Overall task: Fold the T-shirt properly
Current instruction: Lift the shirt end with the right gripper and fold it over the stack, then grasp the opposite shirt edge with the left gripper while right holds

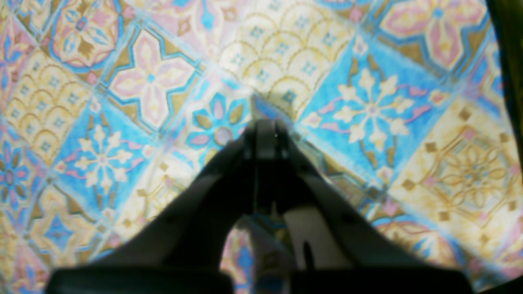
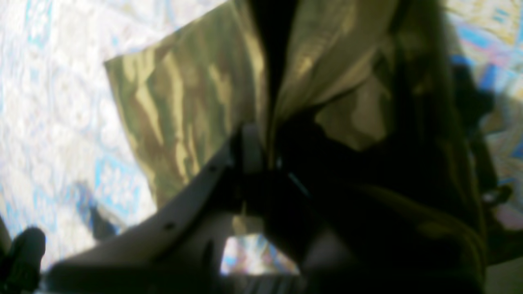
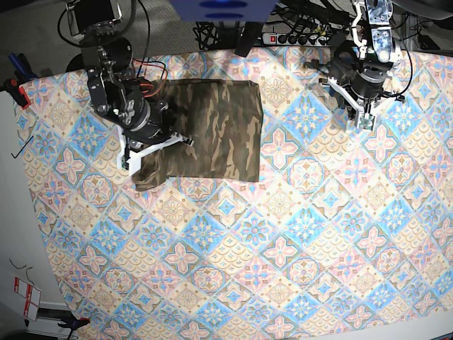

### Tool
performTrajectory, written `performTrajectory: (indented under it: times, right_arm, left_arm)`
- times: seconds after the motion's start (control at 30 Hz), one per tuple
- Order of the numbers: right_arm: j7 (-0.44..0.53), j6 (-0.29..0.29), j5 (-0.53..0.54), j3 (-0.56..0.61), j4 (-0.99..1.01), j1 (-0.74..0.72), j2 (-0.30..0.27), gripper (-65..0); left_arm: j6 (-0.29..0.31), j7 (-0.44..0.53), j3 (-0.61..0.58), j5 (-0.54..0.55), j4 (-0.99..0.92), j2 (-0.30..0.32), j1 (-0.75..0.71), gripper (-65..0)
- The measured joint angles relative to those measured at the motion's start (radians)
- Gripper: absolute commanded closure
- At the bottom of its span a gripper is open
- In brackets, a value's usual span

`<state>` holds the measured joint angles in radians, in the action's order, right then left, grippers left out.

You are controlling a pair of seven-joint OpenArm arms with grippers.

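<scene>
The robot's right gripper is pinching the T-shirt beside its bunched lump (image 3: pixel 149 178) and the T-shirt's opposite edge (image 3: pixel 260 131) lies free, so next the left gripper comes back and takes hold of that edge.
The camouflage T-shirt (image 3: pixel 216 127) lies partly folded as a rough rectangle on the far left part of the tablecloth, with a bunched lump at its near left corner. My right gripper (image 3: pixel 164 143) sits on the shirt's left edge, shut on a fold of the fabric. In the right wrist view the fingers (image 2: pixel 251 149) pinch the camouflage T-shirt (image 2: pixel 179 114), which rises up between them. My left gripper (image 3: pixel 365 120) is far off at the back right, well apart from the shirt. It is shut with nothing in it well above the tablecloth, tips (image 1: pixel 265 134) pressed together.
The blue-pink-cream tile-patterned tablecloth (image 3: pixel 283 234) covers the whole table. Cables and a power strip (image 3: pixel 297 37) run along the far edge. A grey floor strip lies beyond the table's left edge (image 3: pixel 14 212).
</scene>
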<state>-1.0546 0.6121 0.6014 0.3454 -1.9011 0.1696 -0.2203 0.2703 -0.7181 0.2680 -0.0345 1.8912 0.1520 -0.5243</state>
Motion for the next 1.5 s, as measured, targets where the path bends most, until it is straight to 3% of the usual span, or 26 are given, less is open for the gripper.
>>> performTrajectory:
  times: [0.13, 0.27, 0.63, 1.0, 1.2, 1.5]
  right_arm:
    - [0.037, 0.096, 0.000, 0.075, -0.032, 0.001, 0.000, 0.0]
    - [0.037, 0.093, 0.005, 0.122, -0.033, -0.003, 0.001, 0.0]
    - [0.038, 0.093, 0.004, 0.076, -0.046, -0.011, 0.007, 0.0]
    - [0.034, 0.093, 0.006, 0.031, -0.049, -0.005, 0.012, 0.0]
    - [0.038, 0.093, 0.004, -0.028, -0.054, -0.005, 0.012, 0.0]
    - [0.034, 0.093, 0.006, -0.012, -0.055, -0.005, 0.012, 0.0]
  left_arm:
    - [-0.001, 0.000, 0.000, -0.069, 0.000, -0.002, 0.000, 0.0]
    - [-0.001, 0.001, 0.000, -0.074, 0.000, -0.002, 0.000, 0.0]
    - [-0.001, 0.001, -0.010, -0.070, -0.040, -0.003, 0.021, 0.0]
    - [-0.004, 0.005, -0.232, -0.078, -0.285, -0.072, 0.266, 0.0]
    - [-0.013, 0.034, -0.313, -0.079, -0.369, -0.069, 0.275, 0.0]
    - [-0.037, 0.072, -0.418, -0.088, -0.363, -0.061, 0.233, 0.0]
